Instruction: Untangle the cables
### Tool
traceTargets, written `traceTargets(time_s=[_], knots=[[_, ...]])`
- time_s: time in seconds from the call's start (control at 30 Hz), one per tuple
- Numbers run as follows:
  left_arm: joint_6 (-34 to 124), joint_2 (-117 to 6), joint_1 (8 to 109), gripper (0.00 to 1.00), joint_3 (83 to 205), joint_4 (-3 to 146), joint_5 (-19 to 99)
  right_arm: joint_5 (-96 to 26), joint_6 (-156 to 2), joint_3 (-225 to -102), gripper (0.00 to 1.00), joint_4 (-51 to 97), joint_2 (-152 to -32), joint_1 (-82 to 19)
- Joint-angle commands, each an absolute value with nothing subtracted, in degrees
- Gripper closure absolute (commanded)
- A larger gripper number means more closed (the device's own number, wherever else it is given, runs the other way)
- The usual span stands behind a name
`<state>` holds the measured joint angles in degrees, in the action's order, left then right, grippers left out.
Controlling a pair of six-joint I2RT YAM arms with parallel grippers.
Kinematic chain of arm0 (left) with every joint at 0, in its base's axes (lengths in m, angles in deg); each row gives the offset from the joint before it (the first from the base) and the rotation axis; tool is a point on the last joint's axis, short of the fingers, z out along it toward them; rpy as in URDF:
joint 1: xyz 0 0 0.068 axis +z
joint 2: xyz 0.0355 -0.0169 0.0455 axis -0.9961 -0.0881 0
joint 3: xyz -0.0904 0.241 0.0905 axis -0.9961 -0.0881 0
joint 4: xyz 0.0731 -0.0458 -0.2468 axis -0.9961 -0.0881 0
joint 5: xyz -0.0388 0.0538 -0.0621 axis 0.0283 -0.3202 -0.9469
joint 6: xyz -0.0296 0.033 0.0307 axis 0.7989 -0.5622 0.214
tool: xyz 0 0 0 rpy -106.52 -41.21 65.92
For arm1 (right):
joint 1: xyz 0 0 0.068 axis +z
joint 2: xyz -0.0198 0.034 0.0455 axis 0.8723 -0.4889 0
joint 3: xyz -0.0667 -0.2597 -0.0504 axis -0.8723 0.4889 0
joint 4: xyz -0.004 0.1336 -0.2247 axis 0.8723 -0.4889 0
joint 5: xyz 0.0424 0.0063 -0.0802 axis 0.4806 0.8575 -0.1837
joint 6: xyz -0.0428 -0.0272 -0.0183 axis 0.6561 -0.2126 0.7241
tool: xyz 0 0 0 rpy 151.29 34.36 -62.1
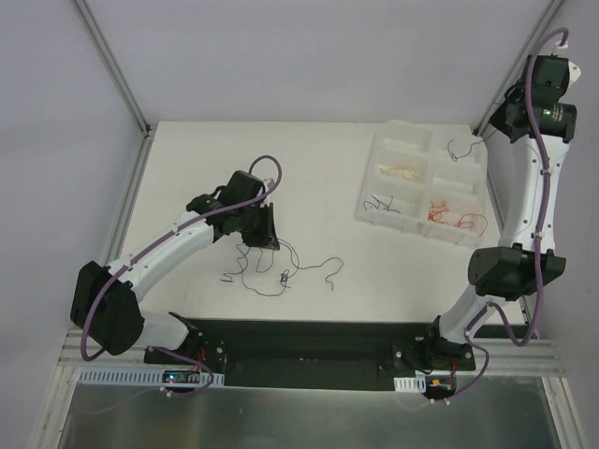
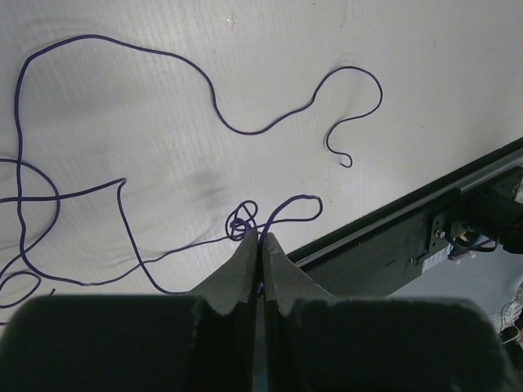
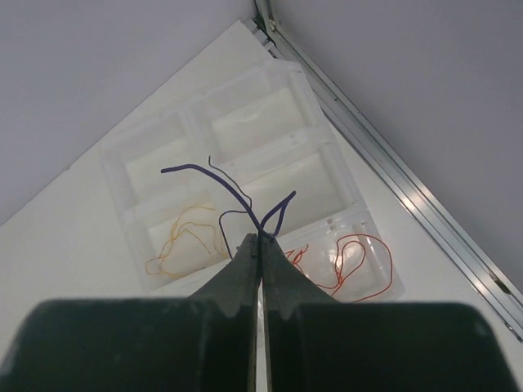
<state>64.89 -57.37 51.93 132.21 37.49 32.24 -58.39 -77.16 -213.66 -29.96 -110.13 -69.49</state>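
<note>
The short purple cable hangs free, and the compartment beside the orange wire is empty. My right gripper keeps going down until the cable is lying inside the compartment.
A thin purple-blue cable lies in long loops on the white table, with a small knot just ahead of my left gripper. That gripper is shut on a strand of this cable at its tips. From above, the left gripper is low over the loose strands. My right gripper is shut on a short purple cable and holds it high over the white tray. From above, the cable hangs by the right gripper.
The compartmented tray stands at the back right and holds an orange wire, a red wire and a dark wire. The black base rail runs along the near edge. Frame posts stand at the back corners.
</note>
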Motion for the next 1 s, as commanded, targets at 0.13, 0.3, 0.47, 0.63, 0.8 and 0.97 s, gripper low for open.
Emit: traceTargets(time_s=[0.13,0.3,0.47,0.63,0.8,0.97], knots=[[59.6,-56.4,51.7,1.0,136.7,38.2,29.6,-60.0,-75.2,-210.9,1.0,-28.5,-114.6,-71.3],[56.4,-57.8,51.7,1.0,138.8,37.6,28.3,-62.5,-72.4,-204.9,1.0,-24.3,-115.0,-71.7],[55.1,-58.5,51.7,1.0,139.9,36.5,26.9,-60.5,-70.7,-201.6,0.99,-21.6,-117.6,-71.8],[54.6,-57.4,51.7,1.0,139.7,35.6,27.5,-53.9,-73.5,-197.9,0.99,-20.8,-121.4,-71.9],[55.1,-55.6,51.7,1.0,139.5,35.1,28.2,-48.7,-75.7,-199.3,0.99,-22.1,-127.7,-72.0],[55.3,-54.2,51.7,1.0,139.5,34.4,28.8,-47.1,-77.5,-202.4,0.97,-25.6,-131.0,-72.0]])
